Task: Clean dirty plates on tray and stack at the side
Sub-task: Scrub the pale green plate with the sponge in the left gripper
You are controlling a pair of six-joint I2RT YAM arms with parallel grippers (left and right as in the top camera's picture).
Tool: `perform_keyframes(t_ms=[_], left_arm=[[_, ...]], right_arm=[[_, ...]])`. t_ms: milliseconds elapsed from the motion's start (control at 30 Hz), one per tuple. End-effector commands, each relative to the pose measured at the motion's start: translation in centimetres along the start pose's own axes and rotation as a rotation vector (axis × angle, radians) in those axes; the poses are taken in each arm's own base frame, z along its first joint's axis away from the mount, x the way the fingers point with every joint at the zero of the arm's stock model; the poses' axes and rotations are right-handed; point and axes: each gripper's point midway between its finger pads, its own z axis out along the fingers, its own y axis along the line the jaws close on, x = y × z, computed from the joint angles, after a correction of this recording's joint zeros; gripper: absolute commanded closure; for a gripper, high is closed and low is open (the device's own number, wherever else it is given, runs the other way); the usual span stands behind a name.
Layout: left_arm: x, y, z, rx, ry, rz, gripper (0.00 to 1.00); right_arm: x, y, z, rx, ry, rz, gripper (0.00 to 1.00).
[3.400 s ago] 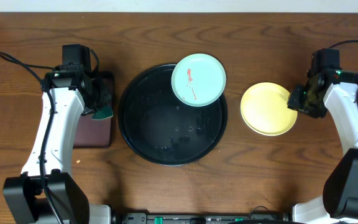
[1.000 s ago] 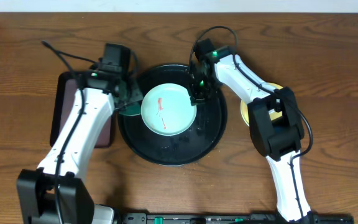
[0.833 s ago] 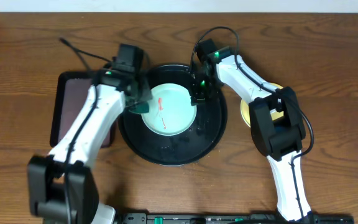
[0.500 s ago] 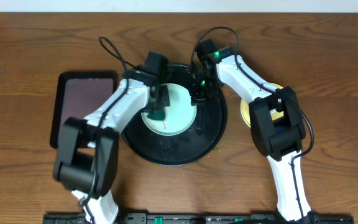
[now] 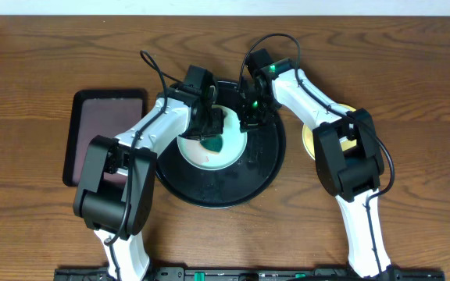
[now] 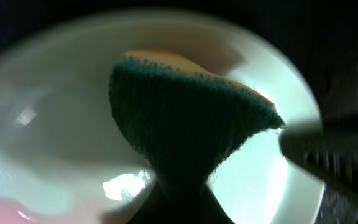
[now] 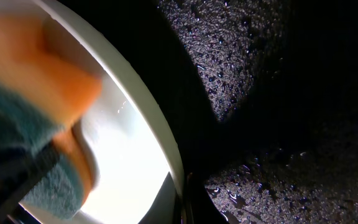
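A pink smear [image 6: 8,211] is on the plate, closer to the maroon tray than the sponge is, so the robot's left gripper should wipe the sponge back over that smear [image 5: 194,153].
A pale mint-blue plate [image 5: 229,156] lies in the large round black tray [image 5: 260,176]. My left gripper [image 5: 212,139] is shut on a green-and-orange sponge [image 5: 212,146] pressed on the plate's middle; the left wrist view shows the sponge [image 6: 185,118] on the plate [image 6: 42,106], with a faint pink smear at the lower left. My right gripper [image 5: 248,119] is shut on the plate's right rim [image 7: 157,134] over the wet tray floor [image 7: 278,93]. A pale yellow plate [image 5: 309,140] lies on the table right of the tray, mostly hidden by the right arm.
A rectangular dark maroon tray [image 5: 104,125] lies left of the black tray. Both arms reach over the black tray from either side. The wooden table [image 5: 412,94] surrounds everything.
The right gripper pulled the mint plate from the tray's far rim to its middle. The left gripper brought the sponge from the maroon tray onto the plate and moved it right over the red smear.
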Motion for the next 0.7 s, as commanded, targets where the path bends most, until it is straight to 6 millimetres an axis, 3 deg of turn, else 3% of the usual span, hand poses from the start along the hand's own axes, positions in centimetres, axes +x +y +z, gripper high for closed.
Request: perform_keyframes(t_ms=[0,133,267,367,467,567,667], left_arm=[[-2.2,3.6,0.3,-0.204,-0.119,-0.062,0.93],[-2.5,6.5,-0.6,-0.371,-0.170,-0.123,0.92],[0.3,6.9,-0.5,-0.386,-0.052,-0.126,0.93],[3.5,5.8,-0.3,-0.314,0.106,-0.102,0.93],[5.8,3.2,-0.1,-0.139,0.234,0.026,0.92],[6.9,0.6,-0.2,0.032,0.294,0.144,0.93],[6.8,-0.2,-0.2,0.084,0.287,0.190,0.93]], right_arm=[[1.8,-1.1,2.9,0.035,0.077,0.012,0.99],[1.8,-1.1,2.9,0.036,0.076,0.011,0.99],[1.8,-1.1,2.9,0.036,0.075,0.011,0.99],[1.8,-1.1,2.9,0.035,0.074,0.010,0.99],[1.8,-1.1,2.9,0.035,0.074,0.010,0.99],[1.8,-1.1,2.9,0.035,0.074,0.011,0.99],[1.8,-1.1,2.9,0.035,0.074,0.010,0.99]])
